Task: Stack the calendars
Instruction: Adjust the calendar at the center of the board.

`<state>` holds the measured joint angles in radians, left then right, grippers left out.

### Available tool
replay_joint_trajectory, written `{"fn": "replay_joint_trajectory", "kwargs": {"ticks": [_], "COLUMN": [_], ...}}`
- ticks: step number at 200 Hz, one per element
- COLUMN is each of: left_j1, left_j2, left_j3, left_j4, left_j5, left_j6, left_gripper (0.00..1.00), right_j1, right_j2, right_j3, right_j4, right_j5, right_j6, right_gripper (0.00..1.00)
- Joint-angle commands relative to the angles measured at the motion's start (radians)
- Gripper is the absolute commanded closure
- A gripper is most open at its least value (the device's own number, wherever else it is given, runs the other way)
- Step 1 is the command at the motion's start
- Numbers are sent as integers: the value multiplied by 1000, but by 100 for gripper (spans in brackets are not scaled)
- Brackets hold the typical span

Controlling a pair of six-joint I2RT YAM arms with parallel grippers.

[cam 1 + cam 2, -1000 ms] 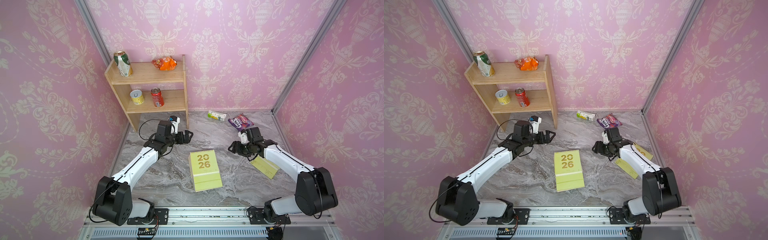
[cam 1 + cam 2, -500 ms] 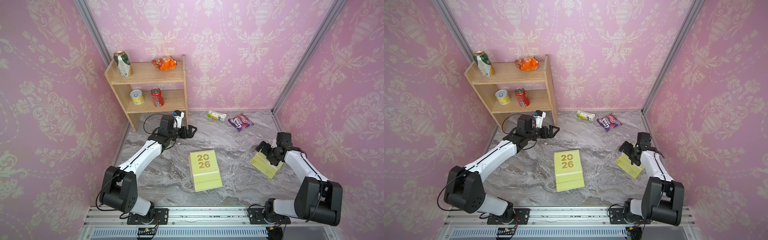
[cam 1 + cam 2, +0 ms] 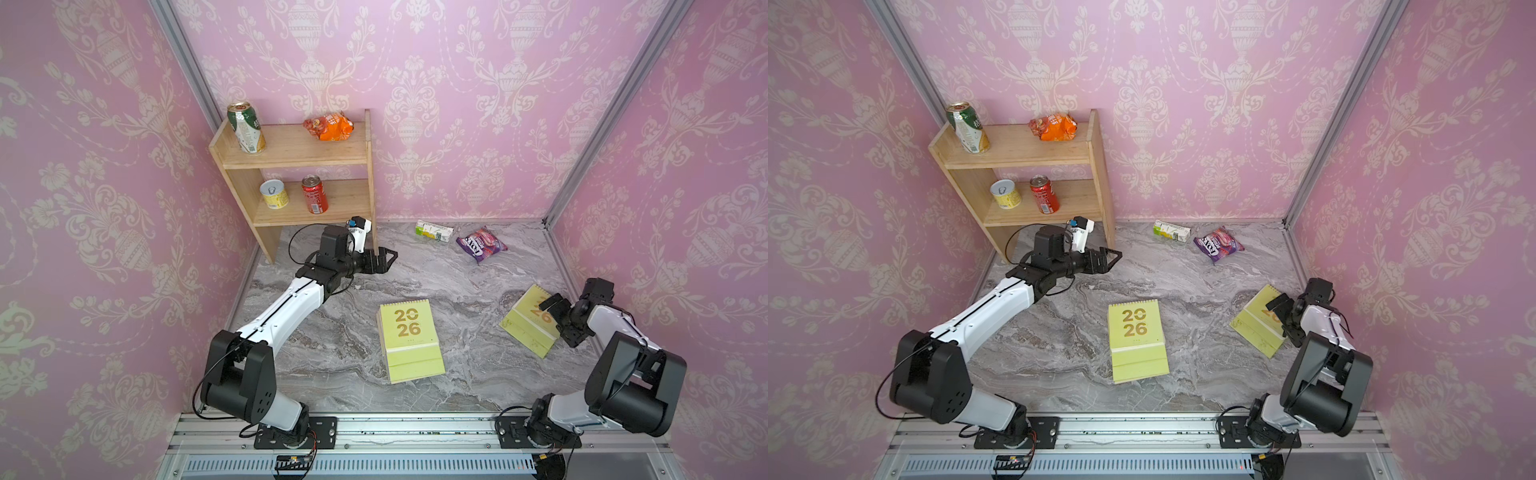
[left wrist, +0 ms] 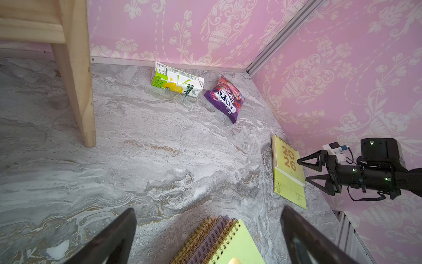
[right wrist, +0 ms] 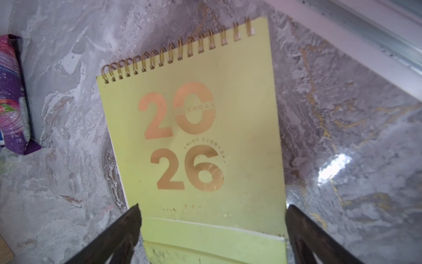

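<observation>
I have the open fingers of my right gripper toward either side of the single calendar, which still lies well away from the stack, so next I should bring it closer to the stack.
A stack of calendars lies mid-table with a yellow-green "2026" cover on top. The left wrist view shows its spiral edge, with lilac and peach layers underneath. A single yellow-green calendar lies flat and askew near the right wall. My right gripper is open, its fingers standing on either side of this calendar's lower end. My left gripper hovers open and empty by the shelf leg, behind the stack.
A wooden shelf with cans and an orange snack bag stands at the back left, its leg close to my left gripper. A green-white carton and a purple snack packet lie by the back wall. The right wall is close to my right arm.
My right gripper has swung from mid-table out to the calendar by the right wall and opened wide. My left gripper has drifted slightly toward the back, still open.
</observation>
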<state>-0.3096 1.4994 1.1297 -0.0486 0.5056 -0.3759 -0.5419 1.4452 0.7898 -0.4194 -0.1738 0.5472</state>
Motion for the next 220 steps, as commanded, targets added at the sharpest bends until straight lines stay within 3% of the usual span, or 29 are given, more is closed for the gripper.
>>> {"fn": "replay_joint_trajectory", "kwargs": {"ticks": [1,35,134,220], "left_j1": [4,-8,-99,-198], "left_j2": [13,20,116,206], "left_j3": [37,55,181,290], "left_j4": [-5,-33,-123,-181], "left_j5": [32,22,-2,-26], "left_j6": [8,24,73,83], "left_gripper": [1,1,1,1], "right_j1": [-6,-13,-24,171], "right_j2": [24,50,190,234], "right_j3": [-8,-13,41,107], "right_j4": [46,70,129,111], "right_j5": [47,103,75,48], "right_j6": [31,45,23,-5], "right_gripper": [0,0,6,11]}}
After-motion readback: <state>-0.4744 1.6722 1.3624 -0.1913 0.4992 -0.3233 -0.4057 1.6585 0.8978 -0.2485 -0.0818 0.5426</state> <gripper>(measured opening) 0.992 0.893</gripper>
